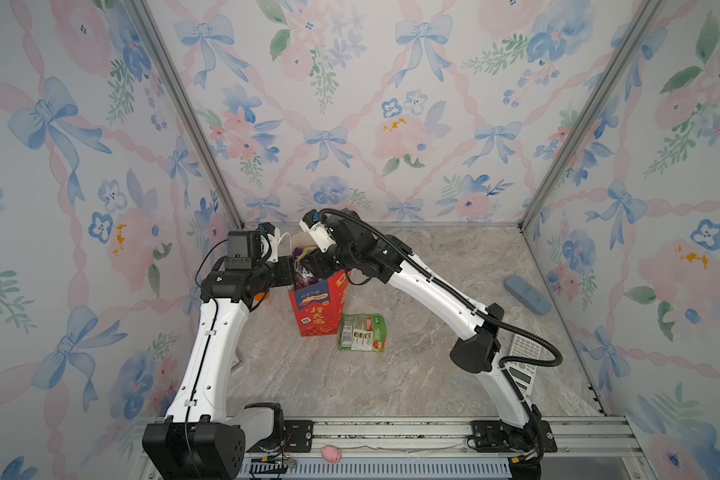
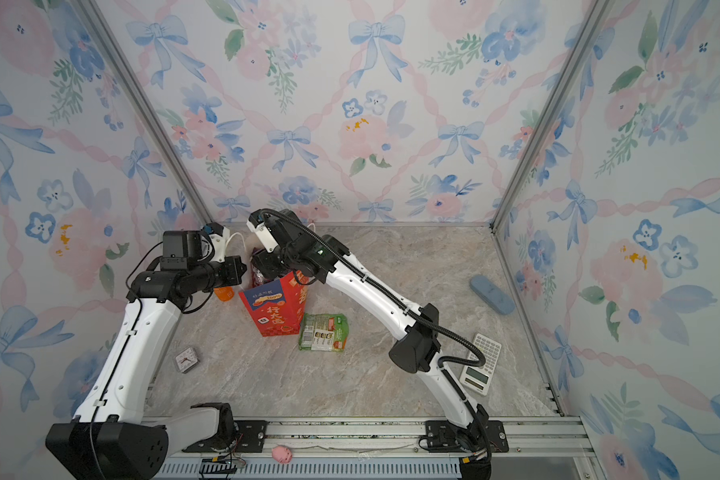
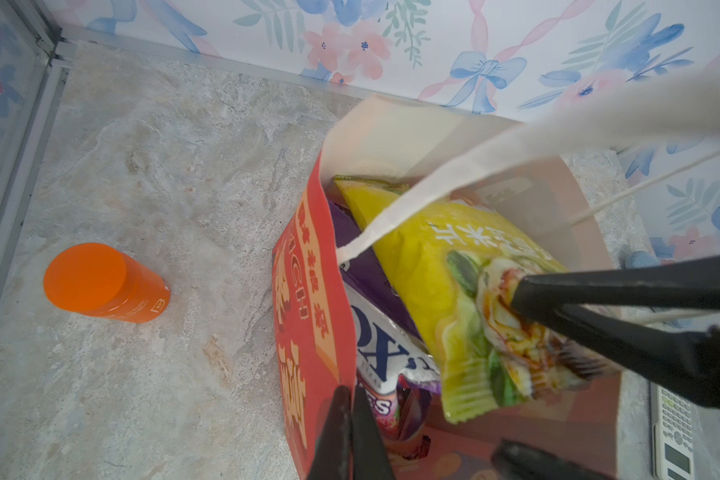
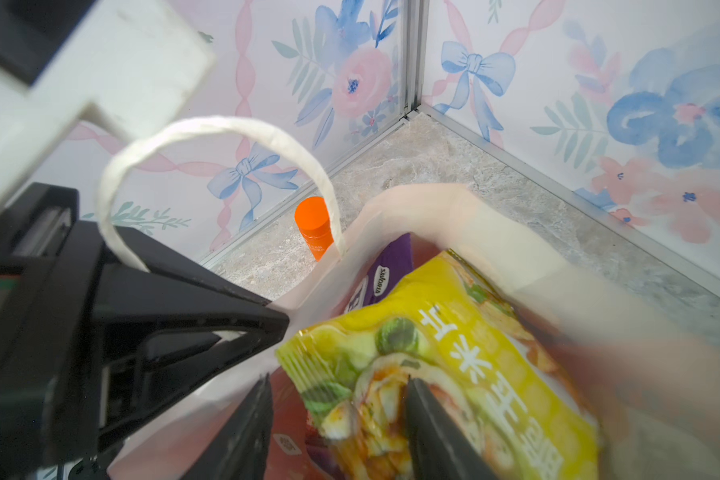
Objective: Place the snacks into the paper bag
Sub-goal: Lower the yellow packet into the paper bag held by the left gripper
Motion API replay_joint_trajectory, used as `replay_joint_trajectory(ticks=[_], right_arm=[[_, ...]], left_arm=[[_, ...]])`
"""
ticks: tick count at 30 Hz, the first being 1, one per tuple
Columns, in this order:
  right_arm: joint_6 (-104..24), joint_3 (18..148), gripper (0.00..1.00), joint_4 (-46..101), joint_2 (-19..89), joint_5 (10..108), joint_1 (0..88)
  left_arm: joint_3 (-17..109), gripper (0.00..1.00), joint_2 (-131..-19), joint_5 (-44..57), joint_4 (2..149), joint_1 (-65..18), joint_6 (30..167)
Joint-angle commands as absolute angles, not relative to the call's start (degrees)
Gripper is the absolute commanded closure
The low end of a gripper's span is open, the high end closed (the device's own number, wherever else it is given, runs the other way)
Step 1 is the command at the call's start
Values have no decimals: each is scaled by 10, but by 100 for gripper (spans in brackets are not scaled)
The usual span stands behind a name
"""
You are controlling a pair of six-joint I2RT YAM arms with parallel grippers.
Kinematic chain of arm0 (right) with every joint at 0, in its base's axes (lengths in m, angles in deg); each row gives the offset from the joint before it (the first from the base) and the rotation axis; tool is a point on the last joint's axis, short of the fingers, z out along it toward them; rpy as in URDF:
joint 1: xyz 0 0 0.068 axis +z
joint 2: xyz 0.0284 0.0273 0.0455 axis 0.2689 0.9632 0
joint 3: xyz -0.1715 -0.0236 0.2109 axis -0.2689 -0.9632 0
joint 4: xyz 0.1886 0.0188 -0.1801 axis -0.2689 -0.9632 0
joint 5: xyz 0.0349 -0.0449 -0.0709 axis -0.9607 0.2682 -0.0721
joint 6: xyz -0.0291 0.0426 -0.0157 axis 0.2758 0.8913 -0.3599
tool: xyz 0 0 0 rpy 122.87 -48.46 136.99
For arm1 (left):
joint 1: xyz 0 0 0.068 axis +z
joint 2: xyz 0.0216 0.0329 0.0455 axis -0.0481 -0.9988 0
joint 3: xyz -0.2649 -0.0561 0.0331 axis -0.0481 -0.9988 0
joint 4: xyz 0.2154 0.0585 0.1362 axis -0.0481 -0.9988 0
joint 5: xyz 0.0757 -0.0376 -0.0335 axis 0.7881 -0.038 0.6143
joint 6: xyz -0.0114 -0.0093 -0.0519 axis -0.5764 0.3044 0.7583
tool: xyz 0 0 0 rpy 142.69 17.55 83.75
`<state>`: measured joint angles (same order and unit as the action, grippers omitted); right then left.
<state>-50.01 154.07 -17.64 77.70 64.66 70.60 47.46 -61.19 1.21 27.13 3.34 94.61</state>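
Note:
The yellow packet is tilted over the purple packet (image 3: 401,297) and fills the bag's opening, so next my right gripper moves the yellow packet toward the side of the bag (image 3: 574,214) opposite my left gripper.
The red paper bag (image 1: 316,309) (image 2: 273,311) stands upright at the back left of the table. My left gripper (image 3: 348,401) is shut on the top edge of the bag's red wall (image 3: 304,291). A yellow snack packet (image 3: 433,266) (image 4: 474,340) lies tilted in the bag's mouth on a purple FOX'S packet (image 3: 381,351). My right gripper (image 4: 337,413) stands open over the bag, its fingers apart on either side of the yellow packet's lower end. A green snack packet (image 1: 361,332) (image 2: 323,332) lies flat on the table beside the bag.
An orange bottle (image 3: 100,282) (image 4: 314,226) stands left of the bag near the left wall. A white calculator (image 1: 522,359) lies under the right arm, a blue case (image 1: 526,295) by the right wall, a small clock (image 2: 186,359) at the left.

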Motion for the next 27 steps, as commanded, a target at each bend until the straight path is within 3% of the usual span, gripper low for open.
replay_joint_trajectory(ticks=[1,17,27], right_arm=[[-528,1553,47,-229,735,659,700],[-544,1488,55,-258,715,670,702],[-541,1551,84,-263,772,668,690]], left_arm=[[474,100,-602,2,279,37,937],[477,100,-597,-1,279,37,938],[479,100,-597,-1,279,37,938]])
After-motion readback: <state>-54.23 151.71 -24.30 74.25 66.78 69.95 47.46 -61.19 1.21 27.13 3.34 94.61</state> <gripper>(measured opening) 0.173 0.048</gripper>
